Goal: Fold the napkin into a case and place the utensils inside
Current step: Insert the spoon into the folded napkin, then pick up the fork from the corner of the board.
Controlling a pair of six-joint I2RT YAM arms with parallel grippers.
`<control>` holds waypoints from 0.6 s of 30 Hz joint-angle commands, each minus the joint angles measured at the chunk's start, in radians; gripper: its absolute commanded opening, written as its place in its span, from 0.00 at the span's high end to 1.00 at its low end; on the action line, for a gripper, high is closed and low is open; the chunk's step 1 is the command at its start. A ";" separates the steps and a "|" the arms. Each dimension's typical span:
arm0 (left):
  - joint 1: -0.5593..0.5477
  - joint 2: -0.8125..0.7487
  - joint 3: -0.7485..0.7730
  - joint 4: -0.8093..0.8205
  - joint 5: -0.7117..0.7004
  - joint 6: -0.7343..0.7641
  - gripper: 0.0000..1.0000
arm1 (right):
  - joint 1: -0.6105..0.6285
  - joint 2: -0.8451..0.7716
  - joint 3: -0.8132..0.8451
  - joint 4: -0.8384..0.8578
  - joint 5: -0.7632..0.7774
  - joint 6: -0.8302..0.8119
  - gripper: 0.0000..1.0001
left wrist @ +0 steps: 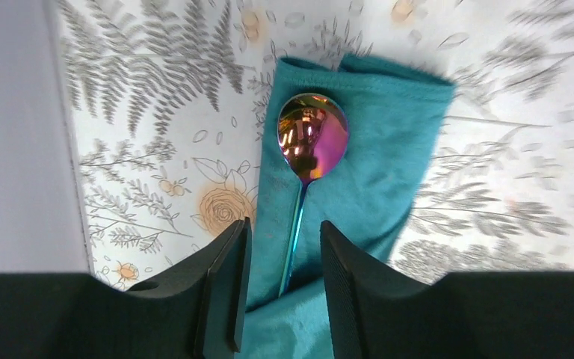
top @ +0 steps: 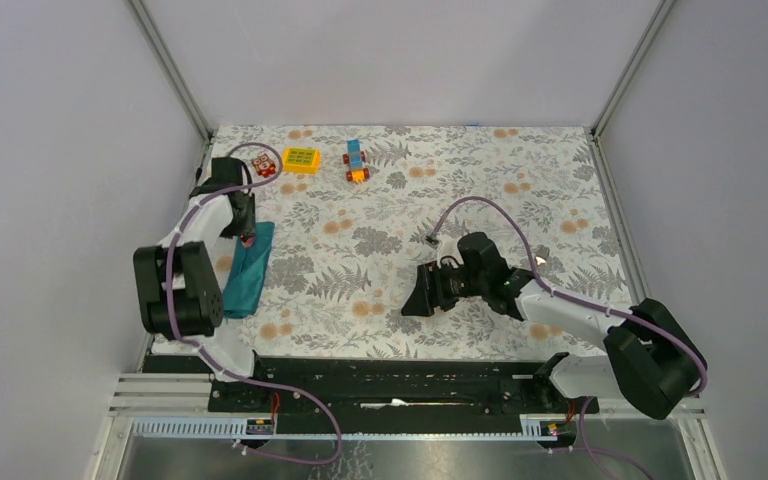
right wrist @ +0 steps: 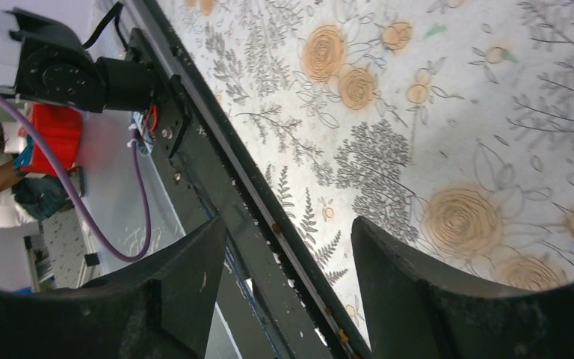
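The fork (top: pixel 540 260) is too far away for my left gripper to reach, so next my right gripper picks it up and passes it to my left gripper for the napkin (top: pixel 248 285).
The teal napkin (top: pixel 248 275) lies folded into a narrow strip at the table's left edge, seen close up in the left wrist view as napkin (left wrist: pixel 389 149). On it rests a spoon (left wrist: pixel 312 134) with a shiny purple-gold bowl. Its thin handle (left wrist: pixel 295 239) runs down under a fold of the cloth. My left gripper (left wrist: pixel 284 228) hangs over the napkin's far end (top: pixel 247 235), open, with the handle on the cloth well below the fingers. My right gripper (top: pixel 418 300) hovers open and empty over the table's near middle, also seen as gripper (right wrist: pixel 288 228).
A yellow block (top: pixel 301 160), a small toy car (top: pixel 357 161) and a red toy (top: pixel 264 165) sit at the back left. The left wall stands right beside the napkin. The black base rail (right wrist: pixel 217 172) runs along the near edge.
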 commanded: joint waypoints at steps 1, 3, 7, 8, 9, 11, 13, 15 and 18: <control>-0.010 -0.233 0.032 0.029 0.124 -0.153 0.55 | -0.021 -0.070 0.069 -0.136 0.124 -0.030 0.30; -0.025 -0.317 -0.002 0.070 0.302 -0.213 0.39 | -0.029 -0.093 0.091 -0.203 0.198 -0.012 0.29; -0.118 -0.453 -0.079 0.172 0.498 -0.271 0.34 | -0.079 -0.160 0.122 -0.356 0.417 0.026 0.13; -0.165 -0.479 -0.091 0.185 0.524 -0.269 0.34 | -0.113 -0.173 0.134 -0.393 0.454 0.033 0.11; -0.192 -0.503 -0.101 0.194 0.547 -0.267 0.34 | -0.150 -0.181 0.150 -0.441 0.485 0.038 0.08; -0.238 -0.549 -0.130 0.219 0.584 -0.273 0.32 | -0.248 -0.178 0.194 -0.543 0.558 0.041 0.06; -0.278 -0.598 -0.168 0.249 0.630 -0.280 0.26 | -0.325 -0.159 0.237 -0.643 0.646 0.047 0.04; -0.309 -0.649 -0.218 0.295 0.688 -0.300 0.24 | -0.421 -0.133 0.265 -0.721 0.703 0.068 0.03; -0.341 -0.730 -0.292 0.350 0.775 -0.360 0.20 | -0.561 -0.090 0.284 -0.768 0.690 0.075 0.03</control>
